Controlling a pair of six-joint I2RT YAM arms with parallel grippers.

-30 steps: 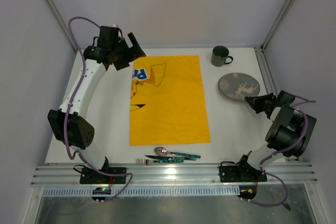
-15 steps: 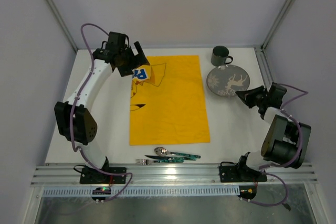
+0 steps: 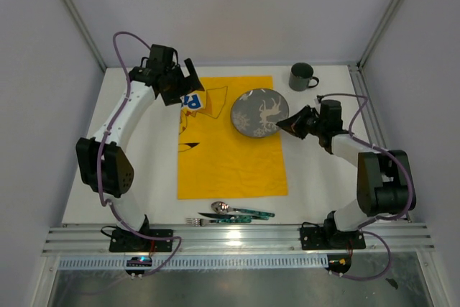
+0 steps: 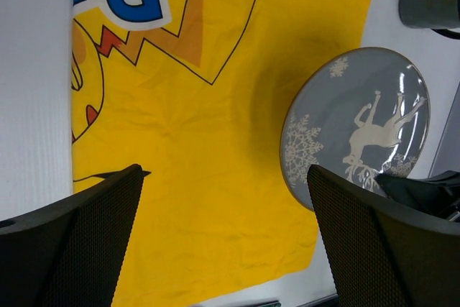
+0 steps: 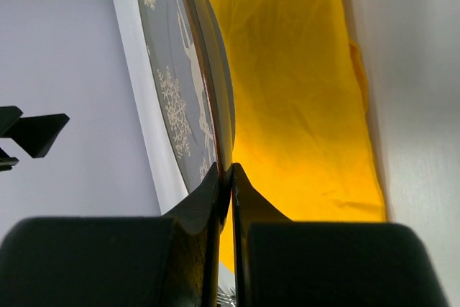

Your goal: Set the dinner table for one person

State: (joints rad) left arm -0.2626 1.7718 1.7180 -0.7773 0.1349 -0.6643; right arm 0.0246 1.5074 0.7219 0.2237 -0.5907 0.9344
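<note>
The grey plate [image 3: 259, 113] is hanging face up next to the yellow cloth's clear middle [image 3: 226, 139], so the robot's right gripper should keep bringing it over there and down until it lies flat.
A grey plate [image 3: 259, 111] with a white reindeer hangs above the right part of the yellow cartoon cloth [image 3: 226, 156] on the white dinner table [image 3: 154, 156]. My right gripper [image 3: 286, 123] is shut on the plate's right rim; its wrist view shows the rim [image 5: 224, 106] pinched between both fingers. My left gripper [image 3: 188, 84] stands open above the cloth's far left corner, holding nothing. In the left wrist view the plate [image 4: 359, 124] floats over the cloth [image 4: 215, 177]. A dark green mug [image 3: 302, 76] stands at the far right. A spoon [image 3: 223, 207], knife and fork [image 3: 208, 221] lie by the near edge.
Metal rails [image 3: 237, 239] run along the near edge with both arm bases. Frame posts [image 3: 381, 19] rise at the far corners, and grey walls close the sides.
My right gripper has carried the plate left, from the table's right side to above the cloth's far right part. My left gripper has shifted slightly right over the cloth's corner.
</note>
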